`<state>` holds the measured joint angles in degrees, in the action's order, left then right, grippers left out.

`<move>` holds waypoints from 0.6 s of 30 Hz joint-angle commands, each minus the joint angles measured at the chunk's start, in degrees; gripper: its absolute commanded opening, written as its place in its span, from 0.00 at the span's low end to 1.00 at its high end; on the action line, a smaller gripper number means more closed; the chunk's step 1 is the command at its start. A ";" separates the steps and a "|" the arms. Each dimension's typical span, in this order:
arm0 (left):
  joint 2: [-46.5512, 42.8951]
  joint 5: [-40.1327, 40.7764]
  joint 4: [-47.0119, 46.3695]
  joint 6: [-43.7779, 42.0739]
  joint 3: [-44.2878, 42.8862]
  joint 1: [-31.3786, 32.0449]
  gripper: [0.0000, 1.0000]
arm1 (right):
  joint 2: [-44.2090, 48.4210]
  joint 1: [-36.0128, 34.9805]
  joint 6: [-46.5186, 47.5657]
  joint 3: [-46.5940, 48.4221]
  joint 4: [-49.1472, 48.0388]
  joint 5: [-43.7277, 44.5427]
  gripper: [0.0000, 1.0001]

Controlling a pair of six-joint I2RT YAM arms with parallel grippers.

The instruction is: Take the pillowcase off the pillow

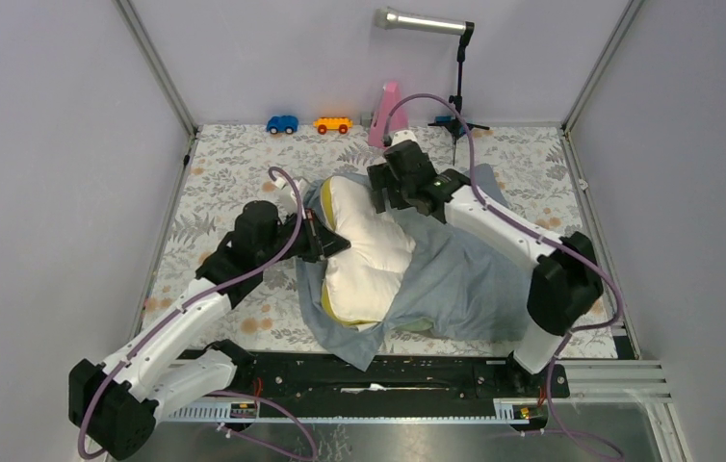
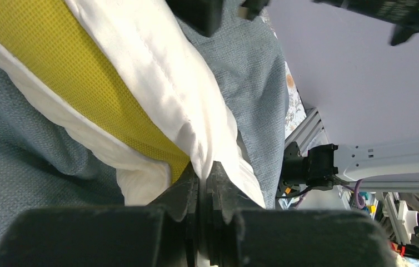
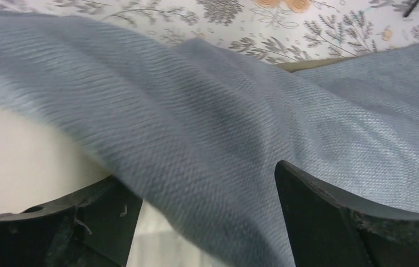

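Note:
The cream pillow is bunched up in the middle of the table, with the blue-grey pillowcase still [image 1: 419, 252] around its side. I should use my left gripper to pull the pillow [image 1: 369, 255] away from the pillowcase.
The cream pillow [image 1: 369, 255] lies mid-table, half out of the blue-grey pillowcase [image 1: 460, 279], which drapes over its right side and under its left. My left gripper [image 1: 332, 244] is shut on a fold of the pillow's white fabric at its left edge; in the left wrist view [image 2: 203, 173] the jaws pinch the white cloth next to the yellow band [image 2: 90, 83]. My right gripper [image 1: 378, 197] is open at the pillow's far end. In the right wrist view [image 3: 207, 183] pillowcase fabric [image 3: 207, 111] lies between the spread fingers, with the white pillow [image 3: 24, 156] below left.
A blue toy car [image 1: 282, 124], an orange toy car [image 1: 332, 125], a pink object [image 1: 386, 114] and a microphone stand [image 1: 457, 87] line the far edge. Metal frame posts stand at the back corners. A black rail [image 1: 369, 371] runs along the near edge.

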<state>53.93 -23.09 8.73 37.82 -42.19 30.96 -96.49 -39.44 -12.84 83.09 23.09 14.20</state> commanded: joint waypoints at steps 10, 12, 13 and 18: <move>-13.88 8.18 7.64 -5.05 -15.68 0.45 0.00 | -11.67 14.71 -4.55 1.78 7.78 17.08 0.74; -15.72 10.37 8.50 -5.21 -16.09 0.50 0.00 | -10.89 17.00 -5.35 0.23 7.69 19.13 0.75; -16.12 11.74 9.22 -4.90 -16.24 0.50 0.00 | -10.46 17.71 -5.84 -0.30 7.68 20.45 0.74; -11.85 11.71 10.54 -3.77 -16.09 0.50 0.00 | -7.13 17.96 -5.98 -0.49 8.02 16.33 0.87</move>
<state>39.99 -13.06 24.62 33.41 -54.48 31.46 -108.38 -21.74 -18.11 83.05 29.52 28.88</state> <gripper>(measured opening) 0.047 0.789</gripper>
